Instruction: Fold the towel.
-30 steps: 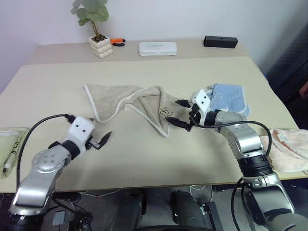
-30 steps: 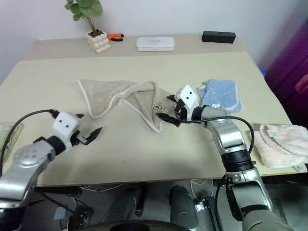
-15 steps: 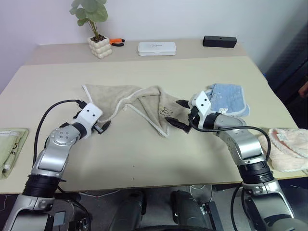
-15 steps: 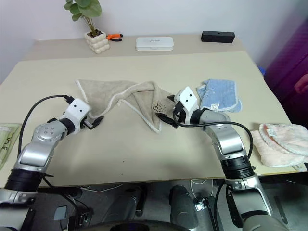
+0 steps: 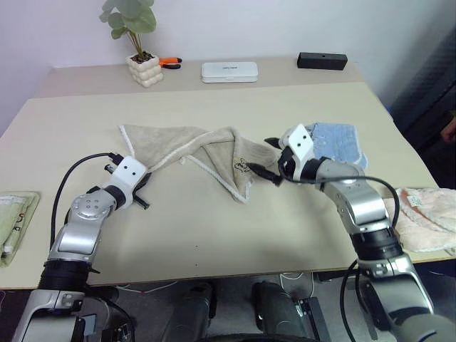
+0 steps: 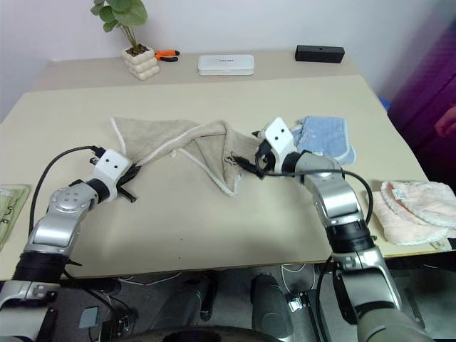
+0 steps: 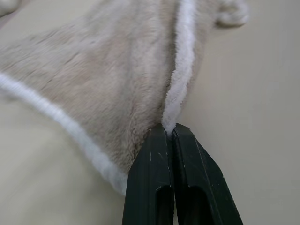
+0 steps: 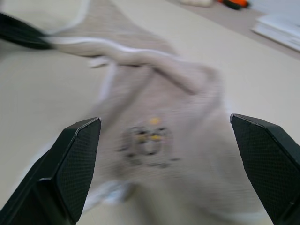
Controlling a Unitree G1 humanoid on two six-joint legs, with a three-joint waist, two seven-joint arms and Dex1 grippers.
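Next, my right gripper takes hold of the marked end (image 5: 261, 152) and pulls the towel tight before folding, because I see the beige towel's middle bunched (image 5: 212, 140) and its corner in my left gripper.
The beige towel (image 5: 192, 146) lies crumpled on the table, with white corded edging and a small dark embroidered mark (image 5: 243, 166) near its right end. My left gripper (image 5: 142, 188) is at the towel's near-left corner. In the left wrist view its fingers (image 7: 154, 178) are shut on the white edging (image 7: 180, 93). My right gripper (image 5: 269, 158) hovers open over the towel's right end, next to the mark. The right wrist view shows the towel (image 8: 154, 108) between that gripper's wide-spread fingers (image 8: 75, 159).
A light-blue towel (image 5: 340, 142) lies just right of my right gripper. A pale pink cloth (image 5: 427, 217) sits at the table's right edge and a green cloth (image 5: 14, 221) at the left edge. A potted plant (image 5: 144, 69), an orange tool (image 5: 169, 62), a white case (image 5: 229, 71) and a black box (image 5: 322, 60) line the back.
My left gripper moved forward to the towel's near-left corner and shut on its white edging. My right gripper moved forward over the towel's right end and stayed open.
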